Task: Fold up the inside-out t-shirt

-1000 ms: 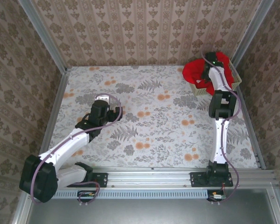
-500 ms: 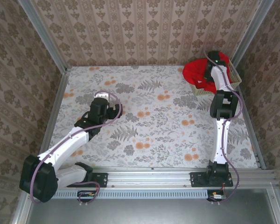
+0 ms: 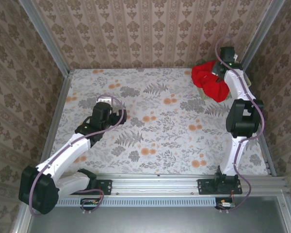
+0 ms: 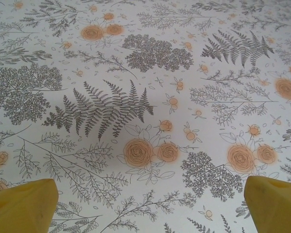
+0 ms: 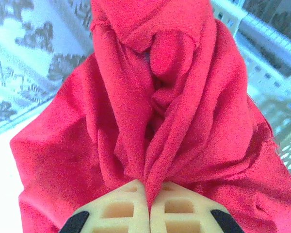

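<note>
The robot's right gripper is pinching a fold of the red t-shirt [image 5: 154, 162] and the middle tabletop [image 3: 143, 125] is clear, so the gripper goes on carrying the t-shirt until it lies there.
The inside-out t-shirt [image 3: 211, 80] is bright red cloth, bunched and hanging at the back right corner, over the pale basket [image 3: 246, 80]. My right gripper [image 3: 222, 68] is shut on a pinched fold of the red cloth [image 5: 155, 121], which drapes down from between its pale fingers [image 5: 179, 213]. My left gripper [image 3: 105, 103] hovers over the flowered table at the left, far from the shirt. Its yellow fingertips [image 4: 24, 204] stand wide apart with nothing between them.
The pale basket wall [image 5: 276, 82] sits just right of the hanging cloth. Patterned walls close the back and sides, and a metal post [image 3: 262, 29] stands close behind the right arm. The flowered tabletop [image 3: 155, 121] stretches between the arms.
My right gripper has shut on the red shirt and lifted it up and back out of the basket. The left arm has shifted only slightly.
</note>
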Tool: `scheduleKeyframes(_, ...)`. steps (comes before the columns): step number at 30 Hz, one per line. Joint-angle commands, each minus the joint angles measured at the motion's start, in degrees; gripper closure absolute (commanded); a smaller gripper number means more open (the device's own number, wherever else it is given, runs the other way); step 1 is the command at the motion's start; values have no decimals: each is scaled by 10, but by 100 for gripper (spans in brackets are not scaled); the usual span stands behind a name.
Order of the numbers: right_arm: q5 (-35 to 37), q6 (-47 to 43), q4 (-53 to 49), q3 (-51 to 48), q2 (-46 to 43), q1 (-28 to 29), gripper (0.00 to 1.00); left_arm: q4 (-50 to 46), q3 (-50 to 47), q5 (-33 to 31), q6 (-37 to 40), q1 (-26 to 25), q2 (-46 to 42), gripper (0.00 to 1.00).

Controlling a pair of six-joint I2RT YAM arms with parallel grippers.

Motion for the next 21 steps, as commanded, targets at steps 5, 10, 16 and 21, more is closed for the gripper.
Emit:
scheduleKeyframes(5,1,45,176,-153,-109,36,100,-18,1,18,-24,-2,-34,0)
scheduleKeyframes(10,54,60,287,-259,-196,63,100,-27,-2,34,-29,-3,-52,0)
scheduleKeyframes(16,119,38,340,-307,-296,107,100,-48,-17,38,-27,-2,-87,0)
scheduleKeyframes(21,124,-21,346,-307,-371,167,100,-65,-24,36,-29,-2,-110,0)
